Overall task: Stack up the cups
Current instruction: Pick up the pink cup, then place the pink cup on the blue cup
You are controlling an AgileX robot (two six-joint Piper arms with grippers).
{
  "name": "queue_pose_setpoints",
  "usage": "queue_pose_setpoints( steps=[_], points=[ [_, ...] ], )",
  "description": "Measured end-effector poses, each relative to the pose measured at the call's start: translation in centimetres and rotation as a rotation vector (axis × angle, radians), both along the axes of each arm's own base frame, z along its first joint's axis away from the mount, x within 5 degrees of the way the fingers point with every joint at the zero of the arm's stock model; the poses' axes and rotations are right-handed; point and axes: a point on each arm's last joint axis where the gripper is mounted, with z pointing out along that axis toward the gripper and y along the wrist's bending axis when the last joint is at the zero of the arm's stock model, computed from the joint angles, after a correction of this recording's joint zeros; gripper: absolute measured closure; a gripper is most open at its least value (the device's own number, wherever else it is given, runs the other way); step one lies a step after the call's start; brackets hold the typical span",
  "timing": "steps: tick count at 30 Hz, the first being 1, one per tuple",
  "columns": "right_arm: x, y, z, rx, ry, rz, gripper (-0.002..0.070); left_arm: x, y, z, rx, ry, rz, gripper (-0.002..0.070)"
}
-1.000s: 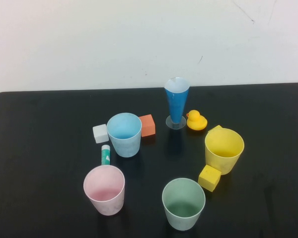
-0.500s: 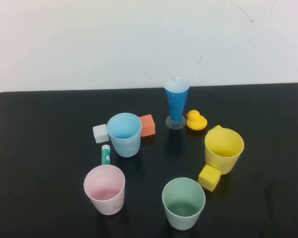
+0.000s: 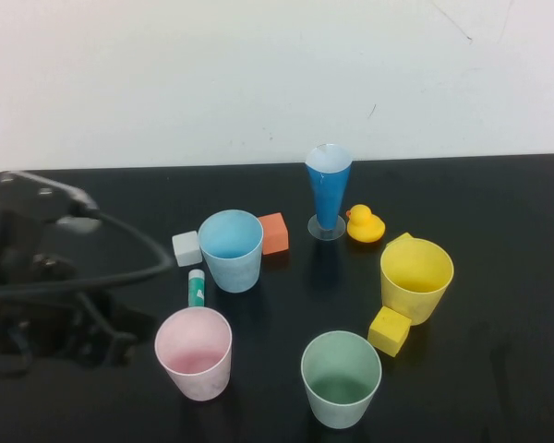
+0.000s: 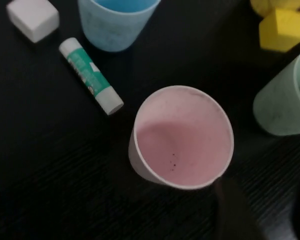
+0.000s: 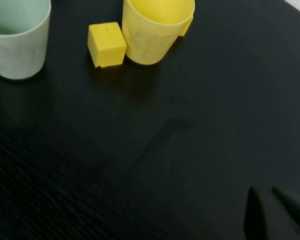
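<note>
The pink cup [image 3: 194,353] tapers toward its base [image 3: 201,390], so I expect it to nest in the light blue cup with only its top showing when I lower it.
Four cups stand upright and apart on the black table [image 3: 499,203]: light blue [image 3: 231,249], pink [image 3: 194,353], yellow [image 3: 415,279] and pale green [image 3: 341,378]. My left gripper [image 3: 120,343] is high over the table just left of the pink cup, open and empty. In the left wrist view the pink cup [image 4: 182,137] fills the middle, and my left gripper [image 4: 262,195] shows beside its rim. My right gripper [image 5: 265,191] is out of the high view. It hovers shut and empty over bare table, well away from the yellow cup [image 5: 155,27].
A tall blue cone glass [image 3: 329,189] and a rubber duck [image 3: 365,224] stand at the back. An orange block [image 3: 273,233], a white block [image 3: 186,247] and a green-white tube [image 3: 197,288] lie around the blue cup. A yellow block [image 3: 390,330] touches the yellow cup.
My left arm has come into the high view from the left and now hovers high beside the pink cup. The cups and other things have not moved.
</note>
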Motion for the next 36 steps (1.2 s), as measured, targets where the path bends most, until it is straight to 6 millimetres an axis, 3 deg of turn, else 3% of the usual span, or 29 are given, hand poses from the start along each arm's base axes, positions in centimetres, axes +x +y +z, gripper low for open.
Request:
queue_pose_setpoints(
  steps=[2, 5, 11, 19, 21, 24, 26, 28, 31, 36],
  points=[
    [0.0, 0.0, 0.0, -0.001, -0.008, 0.0, 0.0679, 1.0, -0.8, -0.6, 0.029, 0.009, -0.028, 0.0333],
    [0.1, 0.0, 0.1, -0.002, -0.017, -0.001, 0.0679, 2.4, -2.0, -1.6, 0.079, -0.006, -0.047, 0.0235],
    [0.1, 0.0, 0.1, -0.002, -0.018, 0.0, 0.0679, 5.3, -3.6, -5.2, 0.167, -0.016, -0.045, 0.0193],
    [0.1, 0.0, 0.1, 0.005, -0.016, 0.001, 0.0679, 7.5, -3.9, -8.8, 0.227, 0.027, -0.016, 0.0192],
    [0.1, 0.0, 0.0, 0.005, -0.014, 0.001, 0.0679, 7.7, -3.9, -9.4, 0.237, 0.039, -0.016, 0.022],
    [0.1, 0.1, 0.0, 0.007, -0.013, 0.001, 0.0679, 8.1, -4.0, -10.2, 0.245, 0.063, -0.018, 0.0378],
    [0.1, 0.1, 0.0, 0.007, -0.013, 0.001, 0.0679, 8.2, -4.0, -10.3, 0.245, 0.071, -0.022, 0.0529],
    [0.1, 0.1, 0.0, 0.009, -0.014, 0.001, 0.0679, 8.4, -4.2, -9.7, 0.238, 0.078, -0.037, 0.0607],
    [0.1, 0.1, 0.0, 0.01, -0.015, 0.002, 0.0679, 9.3, -4.8, -7.8, 0.214, 0.069, -0.066, 0.0652],
    [0.1, 0.1, 0.0, 0.01, -0.013, 0.002, 0.0679, 11.5, -6.0, -2.1, 0.154, -0.009, -0.1, 0.0658]
  ],
)
